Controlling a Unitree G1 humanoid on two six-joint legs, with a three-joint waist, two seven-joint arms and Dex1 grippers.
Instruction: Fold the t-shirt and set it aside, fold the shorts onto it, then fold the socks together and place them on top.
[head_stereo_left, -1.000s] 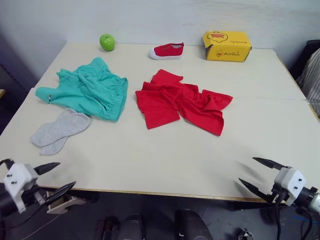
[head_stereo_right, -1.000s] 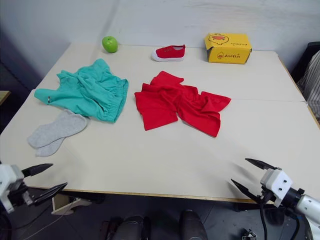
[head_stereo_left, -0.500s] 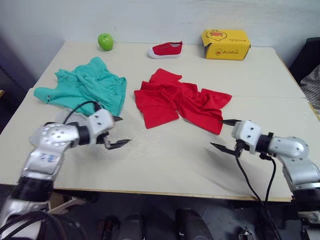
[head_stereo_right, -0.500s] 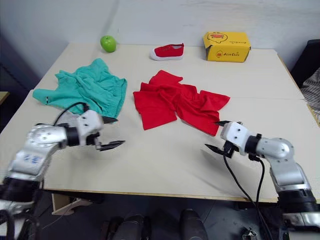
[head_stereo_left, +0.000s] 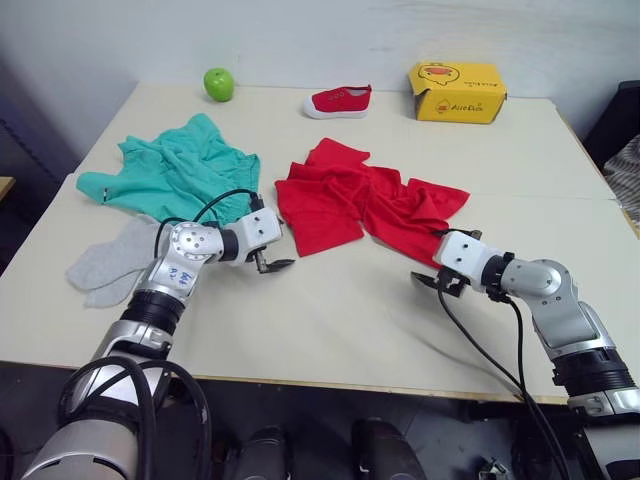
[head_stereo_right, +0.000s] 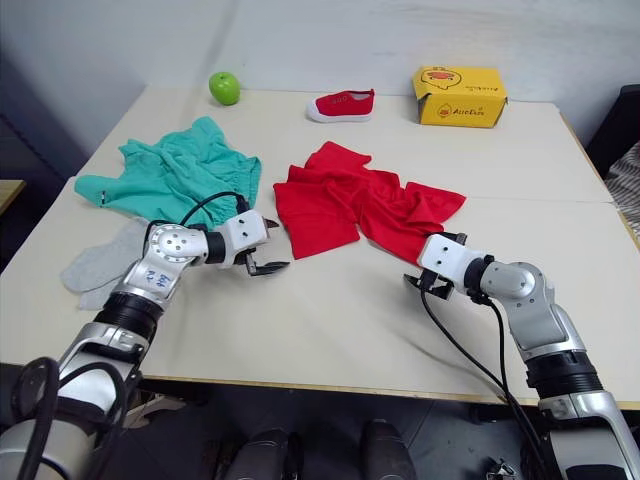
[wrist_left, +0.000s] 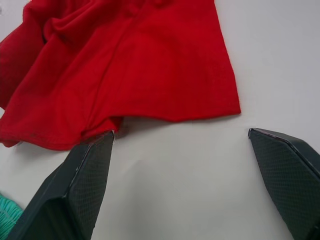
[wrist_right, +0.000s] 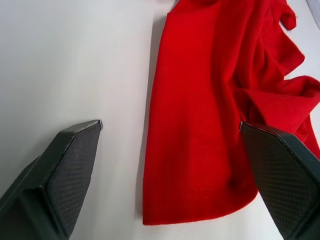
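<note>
I see the red t-shirt (head_stereo_left: 322, 212) bunched into loose folds at its middle (head_stereo_left: 366, 192), so I expect it to spread out wide and almost flat when I pull its near edge.
The red t-shirt (head_stereo_left: 360, 205) lies crumpled at the middle of the table, and its near hem shows in both wrist views (wrist_left: 130, 65) (wrist_right: 200, 125). Left of it lie the teal shorts (head_stereo_left: 180, 175), bunched up, with the grey socks (head_stereo_left: 105, 270) side by side in front of them. My left gripper (head_stereo_left: 282, 248) is open, low over the table, just short of the t-shirt's front left corner. My right gripper (head_stereo_left: 428, 257) is open too, at the t-shirt's front right corner. Neither holds anything.
Along the back of the table (head_stereo_left: 330, 320) stand a green apple (head_stereo_left: 218, 84), a small red shoe (head_stereo_left: 338, 101) and a yellow cardboard box (head_stereo_left: 456, 92). Bare tabletop stretches in front of and to the right of the t-shirt.
Both arms have come in from the table's front edge over the tabletop, up to the near corners of the t-shirt. Both grippers have stayed open.
</note>
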